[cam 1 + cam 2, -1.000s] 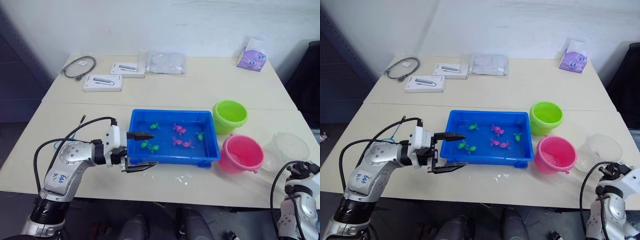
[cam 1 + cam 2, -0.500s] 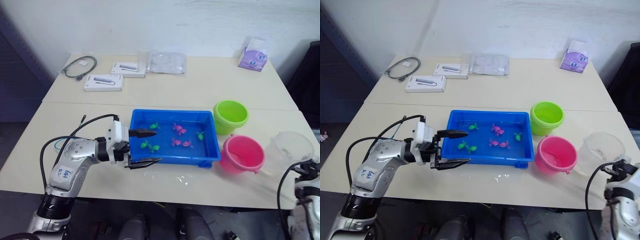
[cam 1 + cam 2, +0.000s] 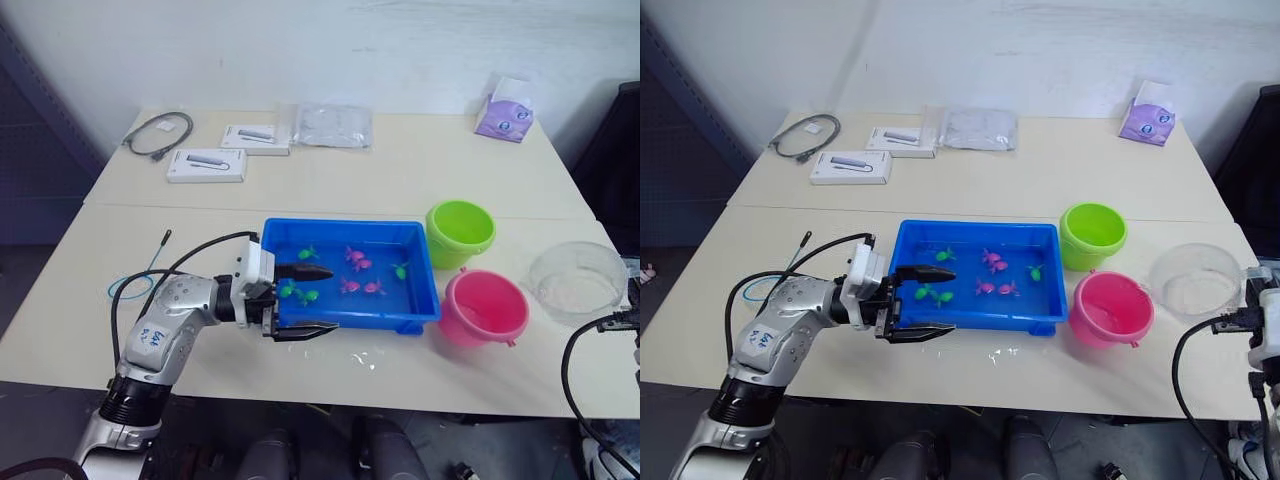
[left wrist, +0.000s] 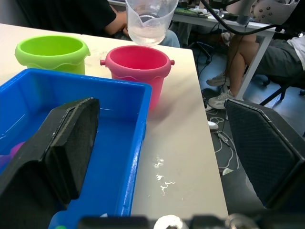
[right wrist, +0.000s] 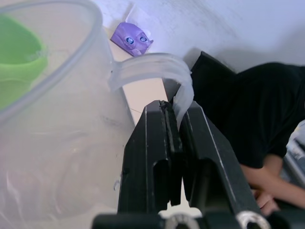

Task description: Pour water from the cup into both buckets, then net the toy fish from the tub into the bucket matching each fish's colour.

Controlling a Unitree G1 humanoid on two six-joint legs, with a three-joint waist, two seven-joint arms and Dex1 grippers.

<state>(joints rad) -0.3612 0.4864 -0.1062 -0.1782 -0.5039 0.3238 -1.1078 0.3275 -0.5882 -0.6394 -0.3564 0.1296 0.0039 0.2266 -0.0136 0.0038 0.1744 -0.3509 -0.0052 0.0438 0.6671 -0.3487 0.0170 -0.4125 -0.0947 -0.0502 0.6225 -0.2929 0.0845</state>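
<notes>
I expect the blue hoop [image 3: 131, 287] to follow stiffly in line when I lift it, because the net's thin handle [image 3: 159, 250] goes straight from its end to the net's hoop.
The clear cup [image 3: 578, 280] hangs upright above the table's right end, with my right gripper [image 5: 175, 107] shut on its handle [image 5: 152, 67]. Just left of it stand the pink bucket [image 3: 485, 308] and, farther back, the green bucket [image 3: 460, 232]. The blue tub [image 3: 340, 227] holds water and several toy fish, green ones [image 3: 298, 293] and pink ones [image 3: 362, 287]. My left gripper [image 3: 330, 298] is open at the tub's front left. One finger is over the water and the other is in front of the front wall. The net [image 3: 157, 250] lies on the table left of my left arm.
At the back of the table lie a coiled grey cable [image 3: 158, 132], two white boxes [image 3: 206, 165], a clear bag [image 3: 332, 125] and a purple tissue pack [image 3: 503, 118]. Water drops [image 3: 365, 358] spot the table before the tub. Seated people [image 4: 281, 52] are beyond the table's right end.
My right gripper has lifted the cup off the table. My left gripper has moved slightly right, still straddling the tub's front wall.
</notes>
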